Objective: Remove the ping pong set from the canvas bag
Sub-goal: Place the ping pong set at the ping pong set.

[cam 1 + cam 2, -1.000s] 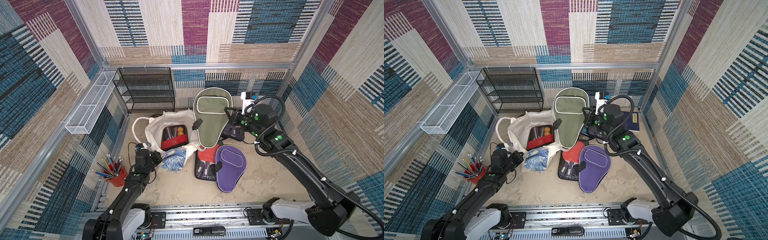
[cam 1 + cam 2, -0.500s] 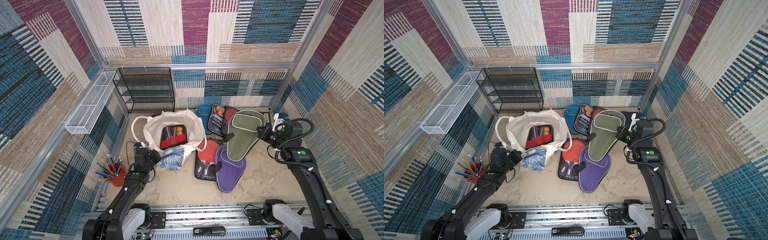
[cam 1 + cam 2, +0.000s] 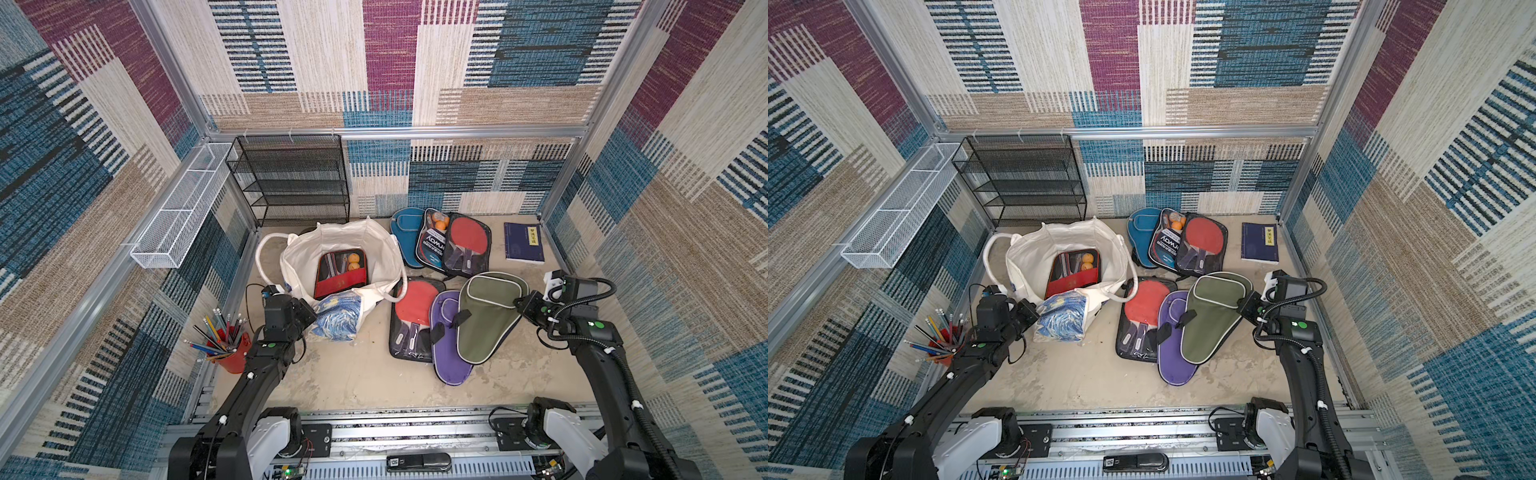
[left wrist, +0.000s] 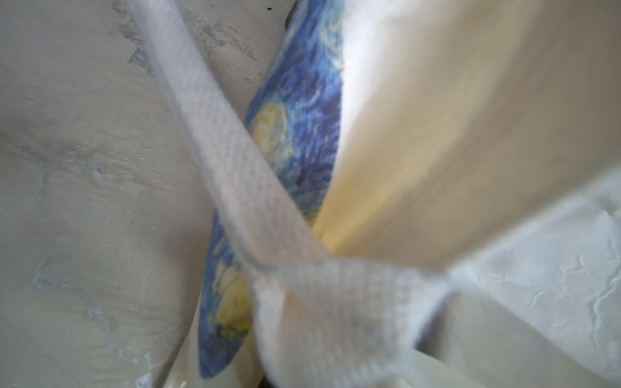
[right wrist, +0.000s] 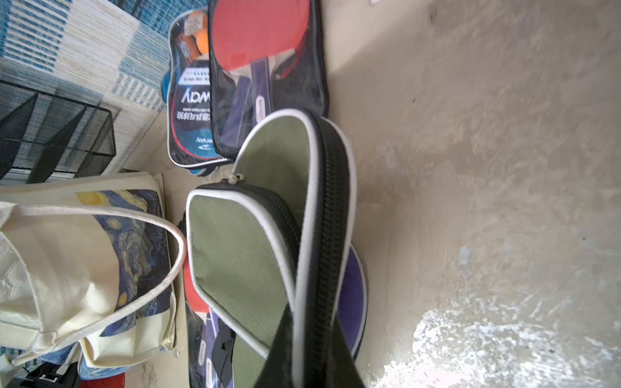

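Note:
The green case [image 3: 485, 325] is over the purple case [image 3: 450, 364] and clear of the canvas bag, so I should keep lowering it with my right gripper until it lies flat, then let go.
The cream canvas bag [image 3: 376, 249] stands open at the back left, its starry print [image 3: 336, 318] folded down in front. A red ping pong set [image 3: 338, 276] with orange balls lies inside it. My left gripper [image 3: 309, 316] is shut on the bag's front edge; in the left wrist view the bag's strap [image 4: 235, 168] and cloth hide the fingers. An olive green ping pong case [image 3: 486, 316] lies tilted over a purple case [image 3: 449, 353], right of the bag. My right gripper [image 3: 519, 303] is shut on the rim of the green case [image 5: 242, 262].
A clear sleeve with a red paddle [image 3: 415, 307] lies under the purple case. Further sets [image 3: 453, 245] and a blue notebook [image 3: 524, 242] lie at the back. A black mesh shelf [image 3: 291, 178], a white wire basket [image 3: 178, 212] and a red pencil cup [image 3: 228, 353] stand left.
My right arm has swung the green case from beside the bag to the right and down onto the purple case. The left gripper has kept its hold on the bag.

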You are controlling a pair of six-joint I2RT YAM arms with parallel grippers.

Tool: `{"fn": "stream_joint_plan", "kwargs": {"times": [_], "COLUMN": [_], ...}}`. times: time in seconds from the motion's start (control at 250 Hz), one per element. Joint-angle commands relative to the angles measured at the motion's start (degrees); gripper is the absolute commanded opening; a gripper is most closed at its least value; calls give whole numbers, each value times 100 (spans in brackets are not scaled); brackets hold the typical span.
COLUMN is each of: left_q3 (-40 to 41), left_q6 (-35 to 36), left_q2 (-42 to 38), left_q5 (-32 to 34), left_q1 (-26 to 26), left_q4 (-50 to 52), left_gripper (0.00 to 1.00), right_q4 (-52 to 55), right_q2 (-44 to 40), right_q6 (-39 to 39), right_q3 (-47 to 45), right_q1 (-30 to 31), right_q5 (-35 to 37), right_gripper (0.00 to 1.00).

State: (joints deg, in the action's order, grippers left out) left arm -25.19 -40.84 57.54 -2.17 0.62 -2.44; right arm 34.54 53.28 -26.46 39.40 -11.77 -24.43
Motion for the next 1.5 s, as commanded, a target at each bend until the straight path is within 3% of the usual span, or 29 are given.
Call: {"fn": "stream_joint_plan", "kwargs": {"times": [0.0,0.388,0.832,1.496], "left_q3": [-38,71,138,102], "left_q6": [-83,-97,-100,-100], "left_q2": [82,95,-28,-81], "left_q5": [88,100,58,-2], "left_q1": [-36,-45,-54,-52], "left_q4": [-147,-204,-176,-160], "left_gripper": [0,0,0,0], "right_q4": [-474,-1796,-2941,-3360], "right_q2": [40,671,1579,1850], "right_q6": [-243,-488,-646,-442], "right_q3": [-346,-1355,-1602,-1723], "right_q1": [-10,-18,-18,-18], "right_q5": [-400,36,437,542], "right_gripper": [0,0,0,55]}}
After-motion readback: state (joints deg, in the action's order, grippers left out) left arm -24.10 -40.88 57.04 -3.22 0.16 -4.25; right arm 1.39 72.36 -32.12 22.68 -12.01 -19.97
